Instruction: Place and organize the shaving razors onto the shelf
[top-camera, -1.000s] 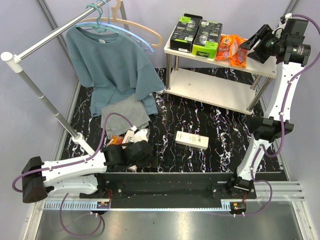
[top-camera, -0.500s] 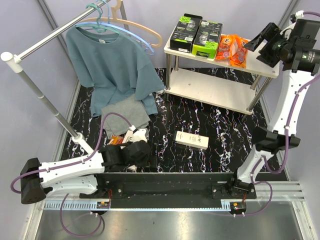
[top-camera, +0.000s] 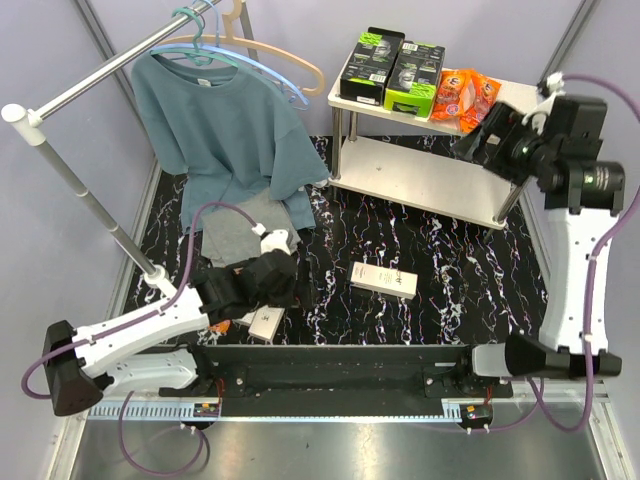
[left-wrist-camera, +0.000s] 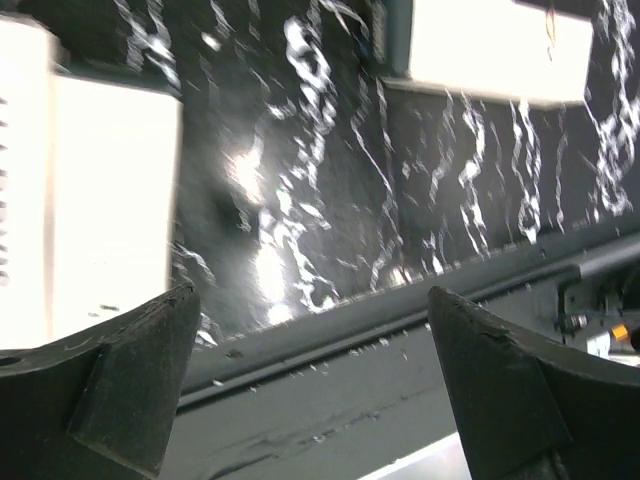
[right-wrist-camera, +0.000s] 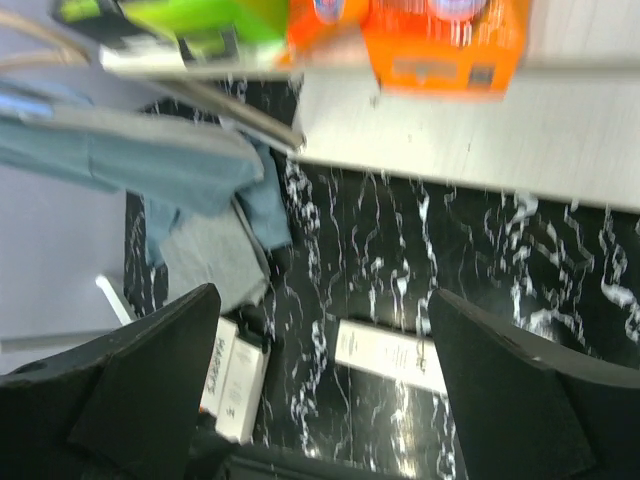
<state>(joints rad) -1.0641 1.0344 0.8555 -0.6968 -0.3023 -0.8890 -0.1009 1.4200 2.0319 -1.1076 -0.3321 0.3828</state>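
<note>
The orange pack's end lies uncovered beside the white box, so my left gripper keeps bringing its open fingers toward the pack until they straddle it.
Two black-and-lime razor boxes and orange blister packs lie on the shelf's top board. On the floor, a slim white razor box lies in the middle, and another white box lies by the near rail. My right gripper hangs open and empty in front of the shelf's right end. Its wrist view looks down past the orange pack to the white box. My left gripper is open and empty low over the floor, beside a white box.
A teal shirt hangs from the clothes rail at the left, with a folded grey cloth on the floor beneath it. The shelf's lower board is bare. The arms' black base rail runs along the near edge.
My right gripper moved leftward from beside the top board's right end, its jaws widening. My left arm shifted toward the grey cloth, uncovering the white box by the rail.
</note>
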